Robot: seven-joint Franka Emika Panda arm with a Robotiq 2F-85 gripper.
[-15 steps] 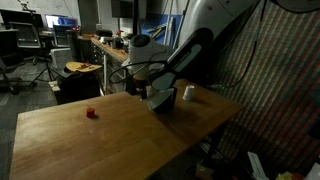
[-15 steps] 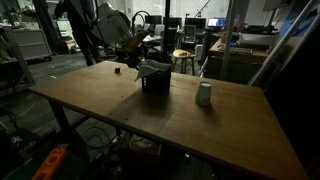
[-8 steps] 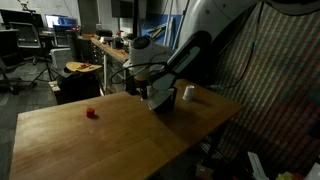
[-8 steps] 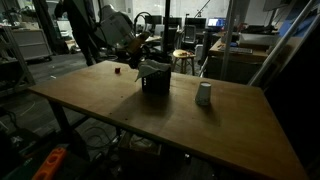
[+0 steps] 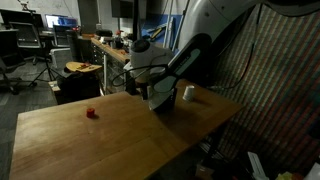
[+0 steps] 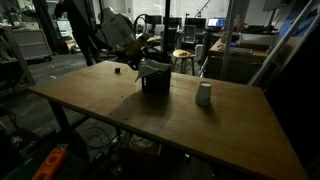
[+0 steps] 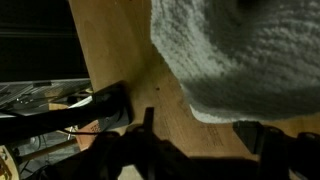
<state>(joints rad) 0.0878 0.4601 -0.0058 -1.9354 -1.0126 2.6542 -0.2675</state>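
Only one finger of the robot's gripper touches the grey cloth's lower edge (image 7: 213, 114), so next the open gripper goes further over the hanging cloth (image 7: 213, 86) and pinches it before lifting.
A grey knitted cloth (image 7: 235, 50) fills the top of the wrist view and lies draped over a dark box (image 6: 155, 80) on the wooden table (image 6: 200, 130). The cloth also shows on the box in an exterior view (image 6: 152, 67). My gripper (image 7: 190, 115) hangs just beside the box at the cloth's lower edge, with its dark fingers spread on either side of bare wood. It looks open and the cloth's edge sits beyond the fingers. In an exterior view the gripper (image 5: 152, 88) is right beside the box (image 5: 162, 100).
A white cup (image 6: 204, 94) stands on the table beside the box and also shows in an exterior view (image 5: 188, 94). A small red object (image 5: 91, 113) lies farther off on the table. Chairs, desks and lab clutter surround the table.
The arm has shifted only very slightly beside the box. The cloth, cup and red object have not moved.
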